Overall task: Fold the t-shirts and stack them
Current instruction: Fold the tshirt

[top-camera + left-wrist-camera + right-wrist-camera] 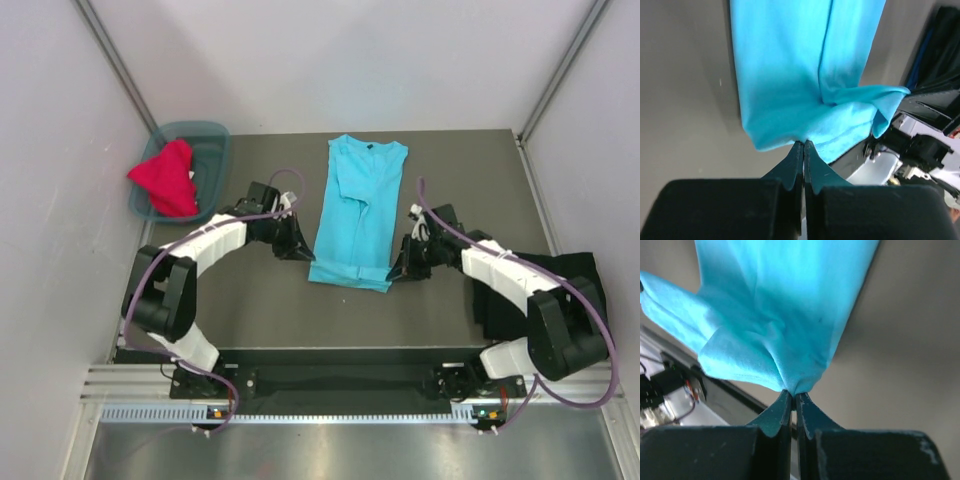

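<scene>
My left gripper and my right gripper should keep bringing the hem (350, 272), which runs straight between them, toward the collar until it lies across the t-shirt's middle (360, 208).
A light blue t-shirt (357, 205) lies lengthwise in the middle of the table, sleeves folded in, collar at the far end. My left gripper (300, 250) is shut on the near left corner of its hem, seen in the left wrist view (804, 142) with the cloth (790, 75) stretching away. My right gripper (397, 271) is shut on the near right corner, seen in the right wrist view (793, 392) with the cloth (785, 305) bunched at the tips. A red t-shirt (168, 178) sits in a bin. A dark folded garment (560, 280) lies at the right edge.
A teal plastic bin (210, 140) stands at the far left of the table. The metal frame rail (300, 400) runs along the near edge. White walls close in the left, right and back.
</scene>
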Robot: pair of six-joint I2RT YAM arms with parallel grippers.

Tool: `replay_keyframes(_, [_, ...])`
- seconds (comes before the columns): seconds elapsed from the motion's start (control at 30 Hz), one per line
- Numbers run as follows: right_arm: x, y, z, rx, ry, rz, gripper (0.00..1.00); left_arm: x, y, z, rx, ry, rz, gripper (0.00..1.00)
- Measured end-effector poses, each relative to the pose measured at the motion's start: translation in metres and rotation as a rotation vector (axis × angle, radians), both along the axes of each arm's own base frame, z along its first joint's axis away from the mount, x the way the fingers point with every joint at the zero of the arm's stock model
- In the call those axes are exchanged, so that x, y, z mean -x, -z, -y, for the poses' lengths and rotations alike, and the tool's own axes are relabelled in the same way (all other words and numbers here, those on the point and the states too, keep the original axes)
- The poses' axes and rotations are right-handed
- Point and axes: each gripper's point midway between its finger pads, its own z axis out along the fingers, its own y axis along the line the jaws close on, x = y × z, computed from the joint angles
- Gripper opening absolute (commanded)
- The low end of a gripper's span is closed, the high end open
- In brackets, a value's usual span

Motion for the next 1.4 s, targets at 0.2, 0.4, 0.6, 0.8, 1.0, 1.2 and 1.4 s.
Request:
replay_keyframes(0.2, [-0.037, -0.004, 0.02, 0.011, 0.066, 0.061, 0.0, -0.059, -0.008, 0.014, -0.009, -0.003, 0.089, 0.0])
replay_keyframes(0.4, [-0.08, -0.004, 0.027, 0.011, 0.103, 0.096, 0.0, -0.105, -0.003, 0.025, -0.017, 0.002, 0.157, 0.0])
replay_keyframes(0.6, [-0.133, -0.013, 0.025, 0.003, 0.104, 0.162, 0.0, -0.125, 0.009, 0.022, -0.054, -0.018, 0.173, 0.0])
replay_keyframes(0.8, [-0.168, -0.012, 0.021, 0.006, 0.096, 0.189, 0.0, -0.154, 0.008, 0.019, -0.069, -0.043, 0.218, 0.0])
replay_keyframes(1.0, [-0.183, -0.002, 0.021, 0.016, 0.086, 0.184, 0.0, -0.181, 0.003, 0.023, -0.07, -0.042, 0.277, 0.0])
replay_keyframes(1.2, [-0.193, 0.003, 0.024, 0.024, 0.087, 0.186, 0.0, -0.189, 0.014, 0.025, -0.08, -0.038, 0.279, 0.0])
replay_keyframes(1.4, [-0.199, 0.007, 0.026, 0.028, 0.089, 0.187, 0.0, -0.197, 0.024, 0.025, -0.095, -0.037, 0.281, 0.01])
